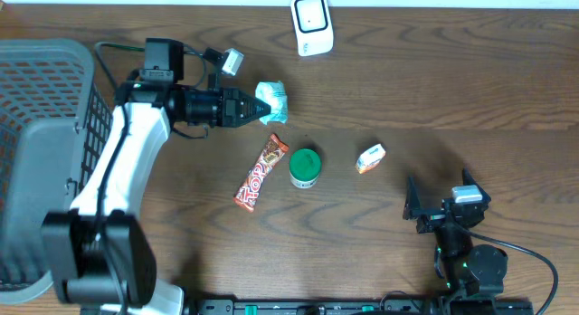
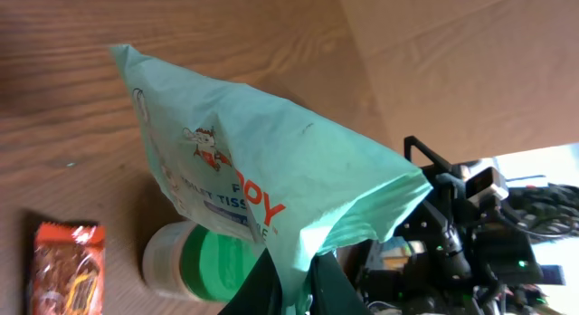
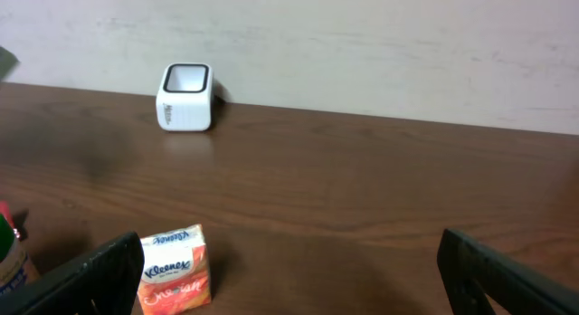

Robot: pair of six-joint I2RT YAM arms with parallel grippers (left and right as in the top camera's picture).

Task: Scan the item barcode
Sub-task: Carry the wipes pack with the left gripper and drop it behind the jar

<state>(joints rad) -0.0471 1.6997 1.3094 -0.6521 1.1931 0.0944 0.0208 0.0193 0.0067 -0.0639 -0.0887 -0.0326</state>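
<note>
My left gripper is lowering the tissue pack (image 1: pixel 274 100), and the wood (image 1: pixel 309 131) behind the green-lidded jar is free for it. The gripper should lower the pack there next, then let go so that it drops onto the wood.
My left gripper (image 1: pixel 268 107) is shut on a pale green tissue pack (image 1: pixel 275 99), pinching its edge and holding it above the table, left of centre. In the left wrist view the pack (image 2: pixel 262 161) hangs from the closed fingers (image 2: pixel 258 292), its printed side showing; no barcode shows there. The white scanner (image 1: pixel 312 23) stands at the far edge of the table, up and to the right of the pack. It also shows in the right wrist view, the scanner (image 3: pixel 185 96) facing upward. My right gripper (image 1: pixel 441 199) rests open near the front right, holding nothing.
On the table lie an orange candy bar (image 1: pixel 262 172), a green-lidded jar (image 1: pixel 304 167) and a small orange Kleenex pack (image 1: pixel 370 157). That Kleenex pack (image 3: pixel 176 268) lies beyond my right gripper, ahead and to the left of its fingers (image 3: pixel 90 279). A grey basket (image 1: pixel 45 125) fills the left side.
</note>
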